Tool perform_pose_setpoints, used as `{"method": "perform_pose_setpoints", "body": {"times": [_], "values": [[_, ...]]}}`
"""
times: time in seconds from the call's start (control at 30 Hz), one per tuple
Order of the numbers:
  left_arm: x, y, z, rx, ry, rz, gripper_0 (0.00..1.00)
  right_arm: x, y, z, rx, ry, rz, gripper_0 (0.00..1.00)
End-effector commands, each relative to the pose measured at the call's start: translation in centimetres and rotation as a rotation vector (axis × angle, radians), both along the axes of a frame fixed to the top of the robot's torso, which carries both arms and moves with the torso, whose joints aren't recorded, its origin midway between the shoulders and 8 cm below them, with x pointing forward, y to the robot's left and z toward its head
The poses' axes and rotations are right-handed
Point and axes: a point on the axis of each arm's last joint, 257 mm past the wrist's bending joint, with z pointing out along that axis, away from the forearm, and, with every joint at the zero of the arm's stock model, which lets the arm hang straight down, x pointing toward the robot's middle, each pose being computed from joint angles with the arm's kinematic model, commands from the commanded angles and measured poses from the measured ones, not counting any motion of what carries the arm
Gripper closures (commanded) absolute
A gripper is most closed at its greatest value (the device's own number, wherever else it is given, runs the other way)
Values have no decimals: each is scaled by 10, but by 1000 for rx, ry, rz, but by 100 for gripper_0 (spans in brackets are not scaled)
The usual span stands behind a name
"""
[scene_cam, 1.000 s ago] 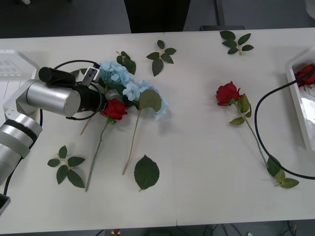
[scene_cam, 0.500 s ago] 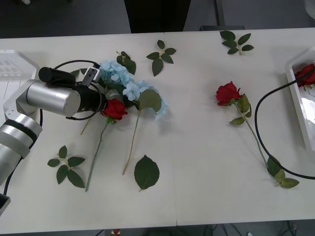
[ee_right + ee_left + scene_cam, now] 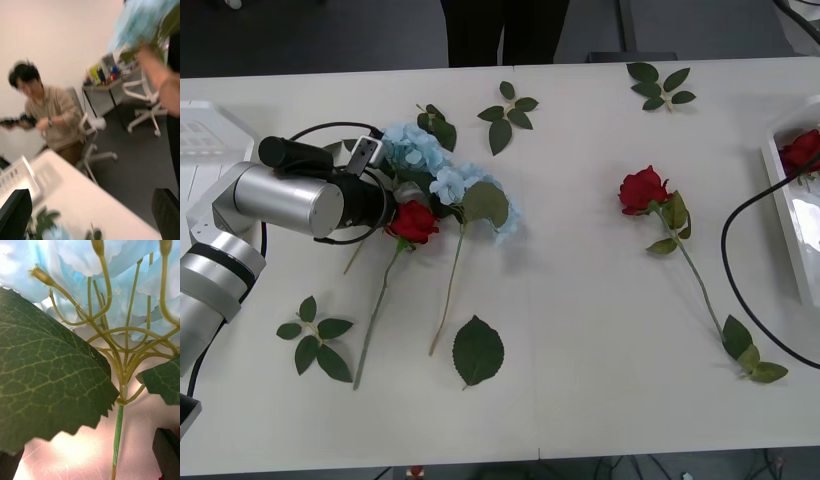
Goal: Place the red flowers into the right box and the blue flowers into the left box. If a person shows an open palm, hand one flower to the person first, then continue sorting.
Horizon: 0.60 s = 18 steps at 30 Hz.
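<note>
The blue heads are touching but their stems (image 3: 448,290) are apart, so the blue flower at my left gripper (image 3: 412,148) will come away by itself when the robot lifts it.
My left gripper (image 3: 392,192) lies low on the table at the cluster of blue flowers (image 3: 420,152), open (image 3: 88,465). A blue flower's thin stem (image 3: 117,429) and big leaf (image 3: 45,382) sit between its black fingers. A red flower (image 3: 413,221) lies right beside it, another red flower (image 3: 643,188) lies mid-right, and one red flower (image 3: 802,150) is in the right box (image 3: 783,196). The left box (image 3: 202,132) is at the far left. My right gripper (image 3: 90,225) is raised and open, holding nothing. Beyond it a person's hand (image 3: 150,63) holds a blue flower (image 3: 140,20).
Loose leaf sprigs (image 3: 507,115) (image 3: 660,85) (image 3: 315,340) and a single leaf (image 3: 478,351) lie about the table. A black cable (image 3: 740,300) loops over the right side. A person in dark clothes (image 3: 500,30) stands at the far edge.
The black cable has swung right. The dark-clothed person at the far edge has shifted a little. My left arm and the flowers on the table have not moved.
</note>
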Motion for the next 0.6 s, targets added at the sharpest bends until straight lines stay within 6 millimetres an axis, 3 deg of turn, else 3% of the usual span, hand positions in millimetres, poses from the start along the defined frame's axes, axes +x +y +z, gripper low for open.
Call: {"method": "perform_pose_setpoints", "body": {"times": [0.03, 0.17, 0.23, 0.37, 0.47, 0.6], "values": [[15, -20, 27, 60, -68, -90, 0, 1, -7, -9, -105, 146, -26, 7], [15, -20, 27, 60, -68, -90, 0, 2, -20, -63, -192, 333, -68, 7], [15, -20, 27, 60, -68, -90, 0, -3, -35, -102, -225, 455, -98, 7], [15, -20, 27, 60, -68, -90, 0, -14, -62, -141, -270, 581, -150, 7], [15, -20, 27, 60, -68, -90, 0, -29, -94, -170, -391, 637, -193, 5], [15, -20, 27, 60, -68, -90, 0, -61, -137, -208, -565, 731, -236, 0]]}}
